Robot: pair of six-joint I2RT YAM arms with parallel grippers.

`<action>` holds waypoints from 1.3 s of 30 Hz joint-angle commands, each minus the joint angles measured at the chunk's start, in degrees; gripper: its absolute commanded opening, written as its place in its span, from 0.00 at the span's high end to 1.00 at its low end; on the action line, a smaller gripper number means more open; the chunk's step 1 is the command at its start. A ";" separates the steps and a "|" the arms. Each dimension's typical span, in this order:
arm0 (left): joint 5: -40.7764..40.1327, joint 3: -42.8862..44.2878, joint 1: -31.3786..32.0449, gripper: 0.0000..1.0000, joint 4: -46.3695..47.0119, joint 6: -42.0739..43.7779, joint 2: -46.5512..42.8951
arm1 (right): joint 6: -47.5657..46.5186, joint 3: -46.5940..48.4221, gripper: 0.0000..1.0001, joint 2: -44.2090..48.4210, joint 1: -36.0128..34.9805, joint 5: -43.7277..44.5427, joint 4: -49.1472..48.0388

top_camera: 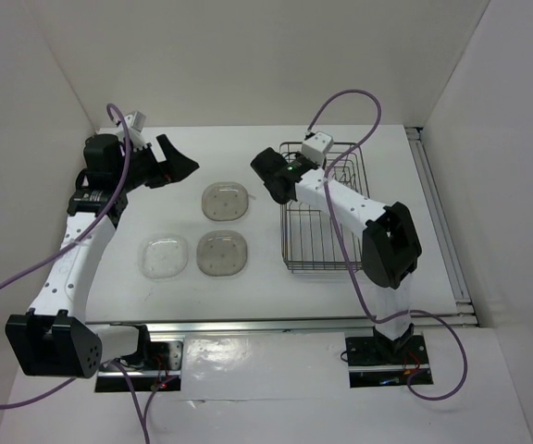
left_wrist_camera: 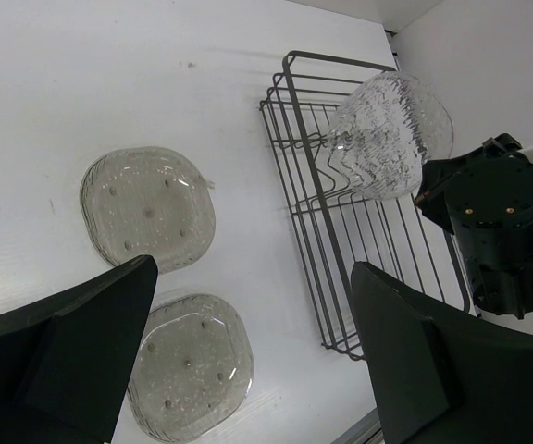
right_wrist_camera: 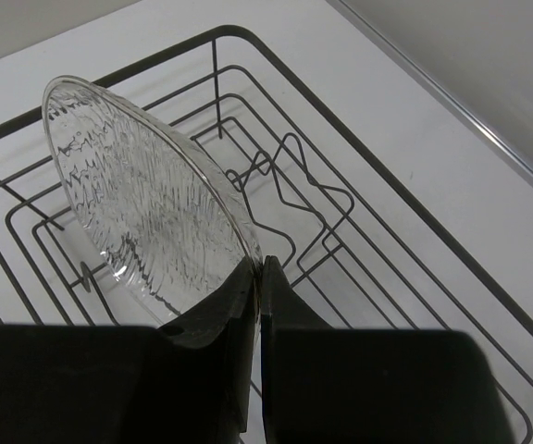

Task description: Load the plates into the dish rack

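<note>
My right gripper is holding the clear plate (right_wrist_camera: 142, 199) on edge above a free wire slot (right_wrist_camera: 123, 301). It should keep lowering the plate until the plate's lower rim settles there, then let go.
My right gripper (right_wrist_camera: 259, 273) is shut on the rim of a clear plate (right_wrist_camera: 146, 199) and holds it on edge, tilted, over the dark wire dish rack (right_wrist_camera: 405, 231). In the left wrist view this plate (left_wrist_camera: 391, 134) hangs above the far end of the rack (left_wrist_camera: 303, 213). Two smoky plates (top_camera: 225, 201) (top_camera: 222, 252) and one clear plate (top_camera: 164, 256) lie flat on the table, left of the rack (top_camera: 290, 245). My left gripper (top_camera: 169, 168) is open and empty, raised above the table at the back left, apart from the plates.
White walls close in the table at the back and both sides. A metal rail (top_camera: 438, 217) runs along the table's right edge beside the rack. Purple cables (top_camera: 345, 97) arch over both arms.
</note>
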State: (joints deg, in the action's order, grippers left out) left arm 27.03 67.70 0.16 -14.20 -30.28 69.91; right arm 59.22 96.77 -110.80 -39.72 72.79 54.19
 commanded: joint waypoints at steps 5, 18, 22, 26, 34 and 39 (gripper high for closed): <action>1.36 1.64 0.01 0.00 1.54 -0.30 0.32 | 0.63 2.02 1.00 -2.39 -0.44 1.82 -1.90; 1.36 1.64 0.01 0.00 1.54 -0.30 -0.21 | -4.90 0.87 0.96 -2.93 -0.44 0.07 -7.79; 1.36 1.64 0.01 0.00 1.54 -0.30 -0.21 | -4.90 1.40 0.95 -3.54 -0.44 0.07 -7.17; 1.36 1.64 0.01 0.00 1.54 -0.30 -0.21 | -6.22 1.40 0.91 -4.07 -0.44 -0.99 -8.66; 1.36 1.64 0.01 0.00 1.54 -0.30 -0.21 | -8.68 2.98 0.79 -5.74 -0.44 -0.99 -9.90; 1.36 1.64 0.01 0.00 1.54 -0.30 -0.21 | -11.14 3.60 0.63 -6.35 -0.44 -1.52 -12.44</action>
State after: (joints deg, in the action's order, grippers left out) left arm 27.33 67.70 0.16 -14.20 -30.28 70.28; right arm 49.19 97.62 -116.66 -39.88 69.60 45.30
